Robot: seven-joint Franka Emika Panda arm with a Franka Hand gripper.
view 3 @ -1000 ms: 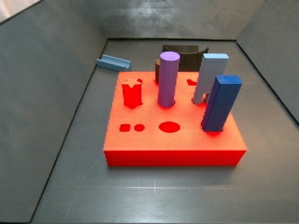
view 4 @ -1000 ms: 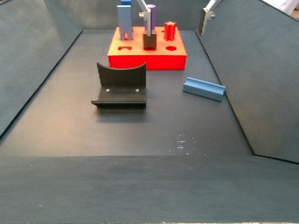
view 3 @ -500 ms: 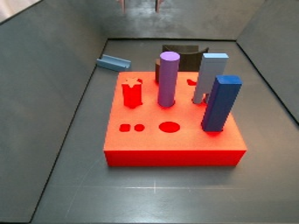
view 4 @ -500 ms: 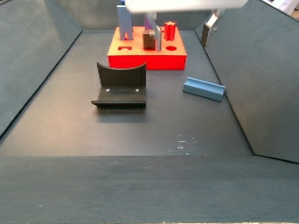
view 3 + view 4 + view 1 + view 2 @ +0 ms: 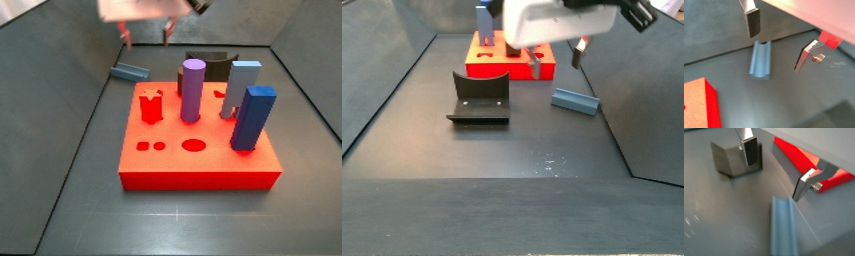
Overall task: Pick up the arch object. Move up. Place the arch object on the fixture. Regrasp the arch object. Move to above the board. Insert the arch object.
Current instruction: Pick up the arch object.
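Observation:
The arch object (image 5: 130,72) will settle between the raised ends with its groove facing up when I lower it, because the black fixture's top (image 5: 213,58) dips there.
The arch object (image 5: 130,71) is a short grey-blue block lying on the dark floor near a wall, beside the board; it also shows in a side view (image 5: 575,100) and in both wrist views (image 5: 762,60) (image 5: 784,225). My gripper (image 5: 147,40) is open and empty, hanging above the arch object with a gap between them; it also shows in a side view (image 5: 556,62). In both wrist views (image 5: 779,42) (image 5: 777,170) the fingers stand wide apart with nothing between them. The black fixture (image 5: 480,97) stands on the floor. The red board (image 5: 201,160) carries tall pegs.
On the board stand a purple cylinder (image 5: 193,88), a tall grey-blue block (image 5: 242,85) and a dark-blue block (image 5: 253,118). Grey sloping walls (image 5: 629,110) enclose the floor; the arch object lies close to one. The fixture (image 5: 734,158) and a board corner (image 5: 697,102) show in the wrist views.
My gripper has come down from the top edge of the side views to just above the arch object. The arch object, board and fixture have not moved.

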